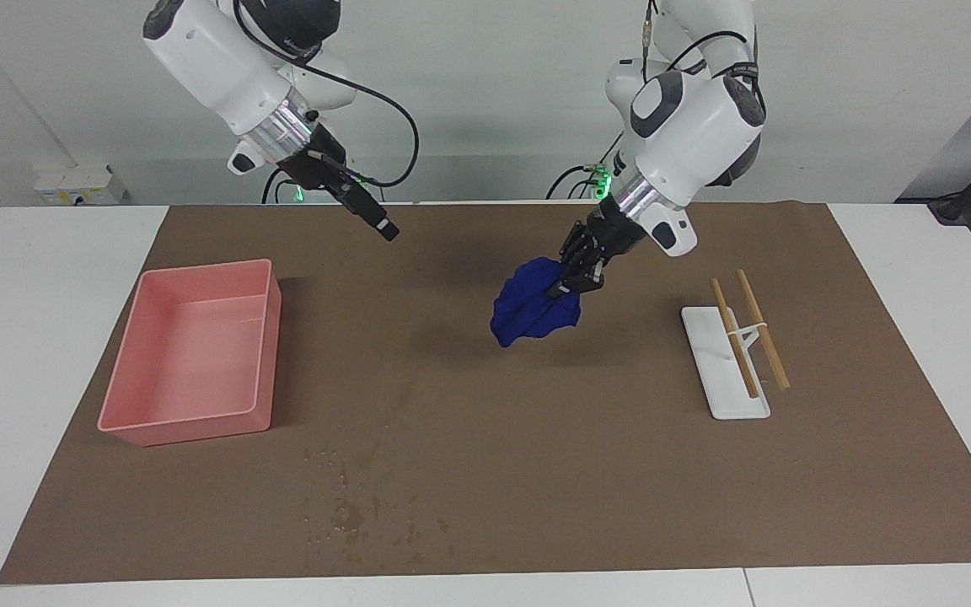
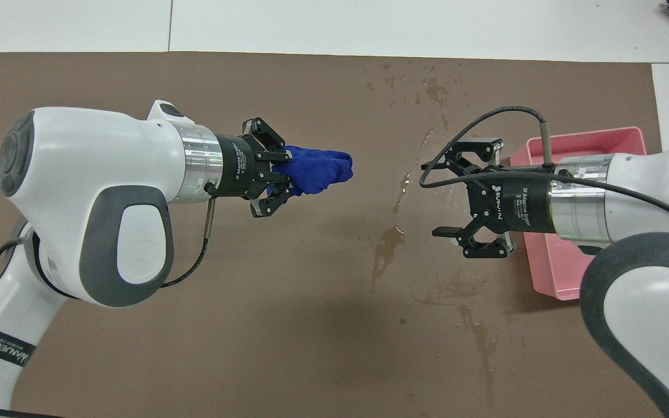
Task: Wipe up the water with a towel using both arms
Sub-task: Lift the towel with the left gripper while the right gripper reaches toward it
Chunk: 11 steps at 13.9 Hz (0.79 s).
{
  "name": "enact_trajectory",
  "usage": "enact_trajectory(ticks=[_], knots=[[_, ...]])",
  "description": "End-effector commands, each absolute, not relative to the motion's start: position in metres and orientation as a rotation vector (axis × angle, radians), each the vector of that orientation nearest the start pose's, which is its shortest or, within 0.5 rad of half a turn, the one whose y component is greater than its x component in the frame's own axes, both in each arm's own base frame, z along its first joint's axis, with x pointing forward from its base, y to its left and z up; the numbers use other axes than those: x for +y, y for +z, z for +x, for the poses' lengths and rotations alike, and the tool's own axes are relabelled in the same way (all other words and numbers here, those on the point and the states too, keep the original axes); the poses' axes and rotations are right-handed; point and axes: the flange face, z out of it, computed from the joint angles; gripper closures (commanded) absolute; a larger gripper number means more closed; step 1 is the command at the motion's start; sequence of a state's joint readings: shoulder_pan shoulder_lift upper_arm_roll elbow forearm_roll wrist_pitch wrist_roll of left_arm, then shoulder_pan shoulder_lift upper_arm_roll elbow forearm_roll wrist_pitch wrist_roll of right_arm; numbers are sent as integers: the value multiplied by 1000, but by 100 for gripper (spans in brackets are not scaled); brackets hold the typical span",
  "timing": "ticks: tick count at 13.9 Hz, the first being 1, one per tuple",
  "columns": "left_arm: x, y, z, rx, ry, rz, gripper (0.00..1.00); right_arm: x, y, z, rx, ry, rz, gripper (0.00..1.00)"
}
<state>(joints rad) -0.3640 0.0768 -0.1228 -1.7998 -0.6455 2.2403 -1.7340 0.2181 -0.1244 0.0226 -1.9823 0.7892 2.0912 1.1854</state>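
The wet streaks (image 2: 387,249) are toward the pink tray, and my left gripper is holding the towel. My right gripper should grab the towel's loose end (image 2: 336,168) and wipe.
My left gripper (image 1: 574,282) is shut on the navy-blue towel (image 1: 532,310) and holds it as a bunch in the air over the middle of the brown mat. In the overhead view the towel (image 2: 317,168) sticks out past the left gripper (image 2: 279,174). My right gripper (image 1: 384,226) is open and empty, raised over the mat beside the pink tray; it also shows in the overhead view (image 2: 438,200). Water drops (image 1: 346,506) lie on the mat farther from the robots than both grippers, and show in the overhead view (image 2: 430,90) too.
A pink tray (image 1: 203,271) stands toward the right arm's end of the mat, partly under the right wrist in the overhead view (image 2: 590,134). A white rack with two wooden rods (image 1: 738,346) stands toward the left arm's end. Wet streaks (image 2: 387,247) mark the mat between the grippers.
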Motion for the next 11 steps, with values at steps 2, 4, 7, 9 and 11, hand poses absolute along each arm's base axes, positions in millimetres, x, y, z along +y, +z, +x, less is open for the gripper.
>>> enact_trajectory(ticks=[2, 4, 7, 9, 11], knots=[[-327, 572, 516, 1748, -509, 1755, 100, 223, 536, 518, 1540, 391, -1800, 0], [-341, 582, 500, 1727, -525, 1773, 100, 239, 530, 517, 1542, 355, -1785, 0], [-358, 593, 480, 1733, -558, 1772, 100, 260, 518, 515, 1542, 353, -1797, 0], [-360, 596, 475, 1746, -575, 1771, 100, 266, 512, 515, 1534, 333, -1802, 2], [-369, 598, 466, 1732, -587, 1790, 100, 267, 511, 516, 1498, 319, -1834, 68]])
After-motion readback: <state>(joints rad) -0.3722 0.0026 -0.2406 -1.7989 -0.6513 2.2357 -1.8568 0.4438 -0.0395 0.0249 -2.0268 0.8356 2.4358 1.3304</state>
